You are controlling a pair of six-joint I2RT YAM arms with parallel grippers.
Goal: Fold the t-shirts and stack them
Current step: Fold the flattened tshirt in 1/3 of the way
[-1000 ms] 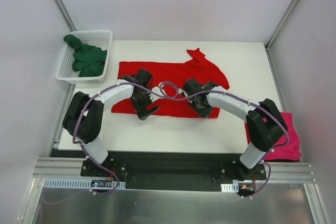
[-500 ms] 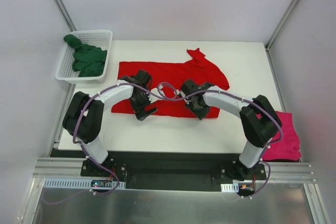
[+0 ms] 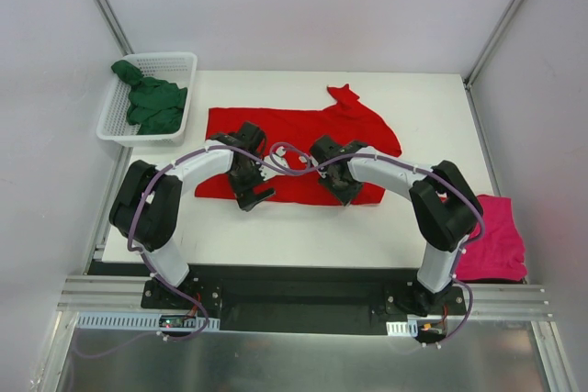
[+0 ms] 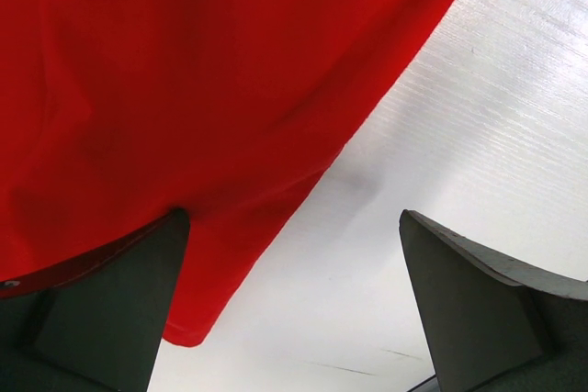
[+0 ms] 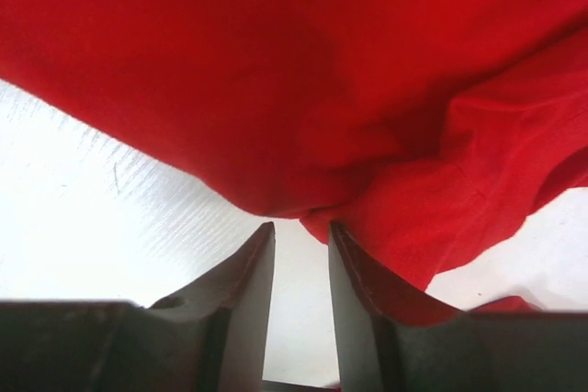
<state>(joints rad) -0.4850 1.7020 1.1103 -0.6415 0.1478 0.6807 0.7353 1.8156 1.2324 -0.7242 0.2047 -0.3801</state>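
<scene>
The red t-shirt's bunched hem (image 5: 309,215) is beside my right gripper's fingers, which are mostly around bare table. I should open the fingers wider and move them over the hem's fold (image 5: 366,215) before I pinch.
A bright red t-shirt (image 3: 303,130) lies spread across the middle of the white table (image 3: 303,227), with a bunched sleeve at its far right. My left gripper (image 3: 255,194) hovers over the shirt's near left hem. In the left wrist view it (image 4: 294,309) is wide open, with a red corner (image 4: 197,314) beside its left finger. My right gripper (image 3: 338,192) is at the near right hem. In the right wrist view its jaws (image 5: 301,236) stand narrowly open with bare table between them, and the red cloth (image 5: 294,61) touches their tips. A dark green t-shirt (image 3: 152,103) and a magenta-pink t-shirt (image 3: 496,245) are also in view.
The green tee lies crumpled in a white mesh basket (image 3: 190,89) at the table's far left corner. The pink one sits folded off the table's near right edge, partly behind my right arm. Grey walls enclose the table on three sides.
My right gripper's jaws have parted, and that arm has drawn in slightly to the left. The left arm stays put, open.
</scene>
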